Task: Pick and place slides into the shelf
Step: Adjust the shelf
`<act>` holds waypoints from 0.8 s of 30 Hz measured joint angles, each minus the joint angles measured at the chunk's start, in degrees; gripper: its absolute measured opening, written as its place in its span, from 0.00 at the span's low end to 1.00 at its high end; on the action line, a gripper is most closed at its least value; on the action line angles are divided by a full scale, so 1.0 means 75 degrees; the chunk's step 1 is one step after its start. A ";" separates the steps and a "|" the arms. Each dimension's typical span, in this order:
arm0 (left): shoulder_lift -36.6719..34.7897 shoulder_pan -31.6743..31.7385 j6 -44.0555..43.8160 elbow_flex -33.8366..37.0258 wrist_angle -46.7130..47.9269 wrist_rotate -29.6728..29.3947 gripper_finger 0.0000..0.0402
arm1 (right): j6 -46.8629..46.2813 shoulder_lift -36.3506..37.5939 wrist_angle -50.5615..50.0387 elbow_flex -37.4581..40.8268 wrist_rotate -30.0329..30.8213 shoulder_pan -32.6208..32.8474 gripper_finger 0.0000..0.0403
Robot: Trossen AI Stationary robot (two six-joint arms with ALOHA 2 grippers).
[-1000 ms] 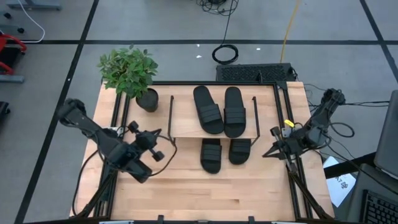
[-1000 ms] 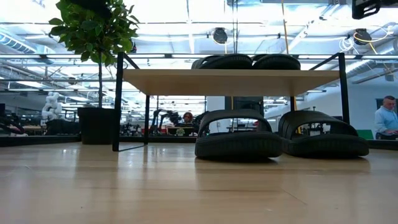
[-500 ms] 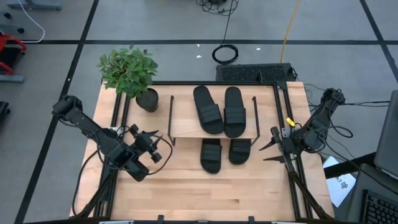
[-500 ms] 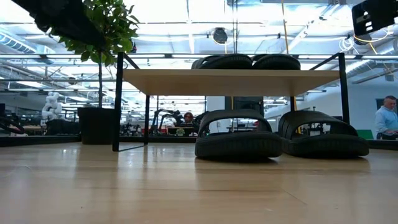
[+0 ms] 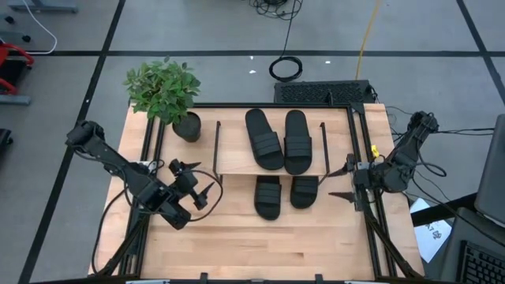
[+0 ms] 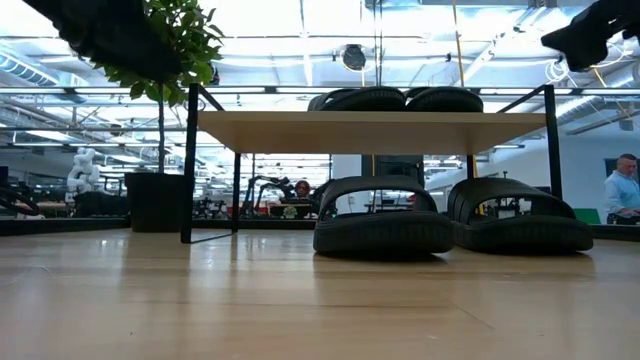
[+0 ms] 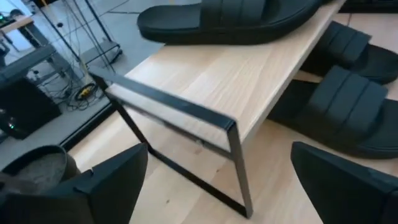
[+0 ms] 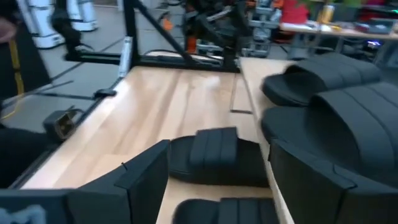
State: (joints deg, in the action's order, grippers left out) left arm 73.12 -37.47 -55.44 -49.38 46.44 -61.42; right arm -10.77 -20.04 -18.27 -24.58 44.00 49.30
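My right gripper and my left gripper should take the shelf's end frames (image 5: 325, 162) and pull the shelf over the lower slides (image 5: 268, 203), because those stick out past its near edge.
The shelf (image 5: 270, 158) stands mid-table on thin black legs. Two black slides (image 5: 263, 139) (image 5: 297, 140) lie side by side on its light-wood top. Two more slides (image 5: 267, 196) (image 5: 304, 191) rest soles down on the table, their far ends under the shelf's near edge. My left gripper (image 5: 211, 186) hovers open off the shelf's left near corner (image 7: 231, 127) and touches nothing. My right gripper (image 5: 333, 183) hovers open off the shelf's right end, facing the slides (image 8: 217, 158) on the table. In the low view only parts of the arms show, at the top corners.
A potted plant (image 5: 166, 93) stands at the table's far left corner, beside the shelf. A black unit (image 5: 323, 93) sits beyond the far edge. The near half of the tabletop (image 5: 260, 244) is bare wood. A person (image 6: 622, 190) shows in the room behind.
Both grippers have opened, my left one wide and my right one partway. My left gripper has sunk a little beside the shelf's left end, and its arm now shows at the low view's top left. My right gripper has turned slightly in place. The slides and the shelf have stayed put.
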 joint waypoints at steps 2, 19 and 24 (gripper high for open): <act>0.0000 0.0061 -0.0131 0.0190 -0.0129 -0.0042 0.99 | -0.0203 -0.0033 -0.0076 0.0000 0.0160 -0.0001 0.65; 0.0003 0.0671 0.1583 0.1232 -0.3133 -0.0089 0.89 | -0.1551 -0.0154 -0.0173 0.0000 0.0177 0.0875 0.64; 0.0003 0.0710 0.1561 0.1232 -0.2930 -0.0091 0.88 | -0.1433 -0.0152 -0.0025 -0.0084 0.1502 0.1190 0.64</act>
State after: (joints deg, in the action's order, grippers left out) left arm 73.14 -32.15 -43.73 -40.14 24.47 -62.11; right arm -21.52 -21.17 -18.46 -25.21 55.27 58.22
